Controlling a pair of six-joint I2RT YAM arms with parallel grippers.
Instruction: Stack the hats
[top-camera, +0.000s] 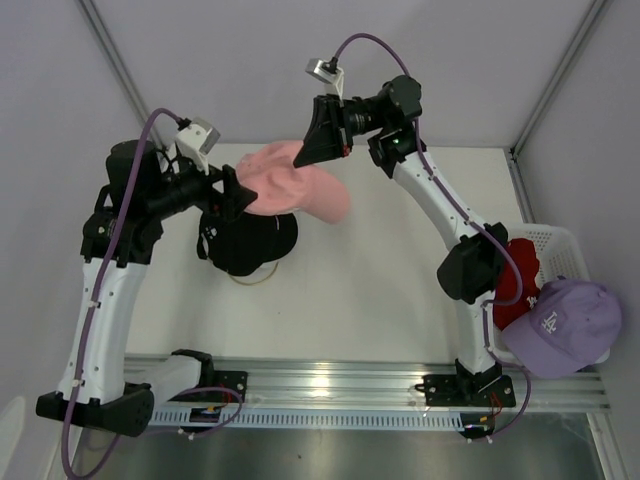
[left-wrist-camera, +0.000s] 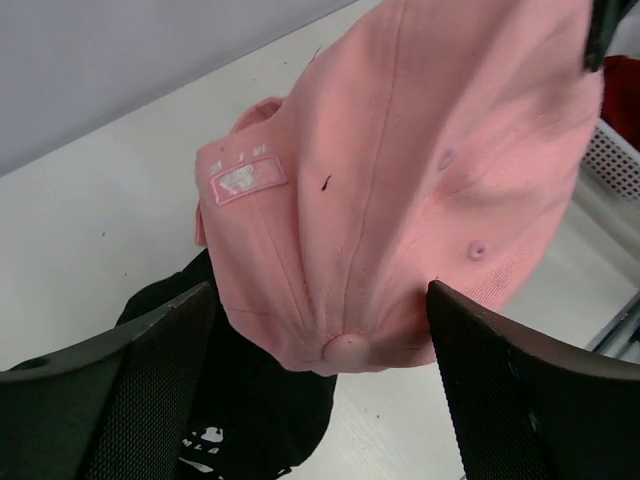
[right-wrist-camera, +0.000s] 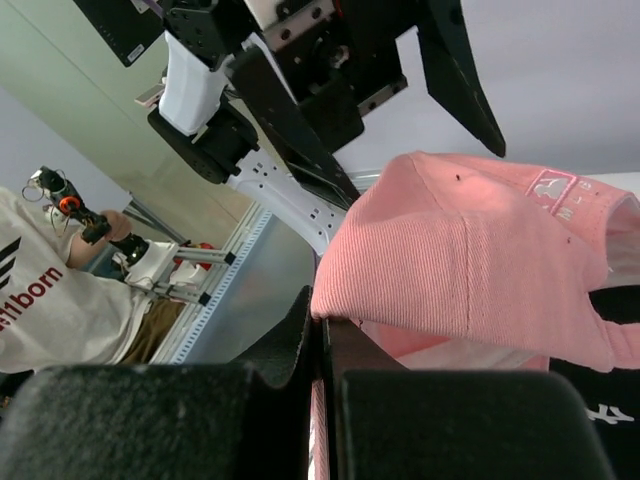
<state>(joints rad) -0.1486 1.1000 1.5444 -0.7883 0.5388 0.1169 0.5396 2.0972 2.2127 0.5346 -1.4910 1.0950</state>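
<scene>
I should hold the pink hat's top (left-wrist-camera: 345, 345) with my left gripper while my right gripper takes the pink hat's edge, because the pink hat hangs crooked (top-camera: 282, 188) over the black hat from my right gripper.
A pink hat (top-camera: 300, 185) hangs in the air over a black hat with a white logo (top-camera: 250, 240) at the left middle of the table. My right gripper (top-camera: 318, 150) is shut on the pink hat's rim (right-wrist-camera: 470, 250), its jaws pressed together at the fabric edge (right-wrist-camera: 325, 322). My left gripper (top-camera: 240, 195) is open, with its fingers (left-wrist-camera: 150, 390) on either side of the pink hat's crown (left-wrist-camera: 400, 180), and the top button sits between them. The black hat (left-wrist-camera: 250, 400) lies just beneath. A red hat (top-camera: 520, 275) and a lavender hat (top-camera: 565, 320) are at the right.
A white mesh basket (top-camera: 560, 240) at the table's right edge holds the red hat, and the lavender hat rests on its near rim. A thin wire ring (top-camera: 252, 278) shows under the black hat. A person (right-wrist-camera: 40, 300) stands beyond the rail.
</scene>
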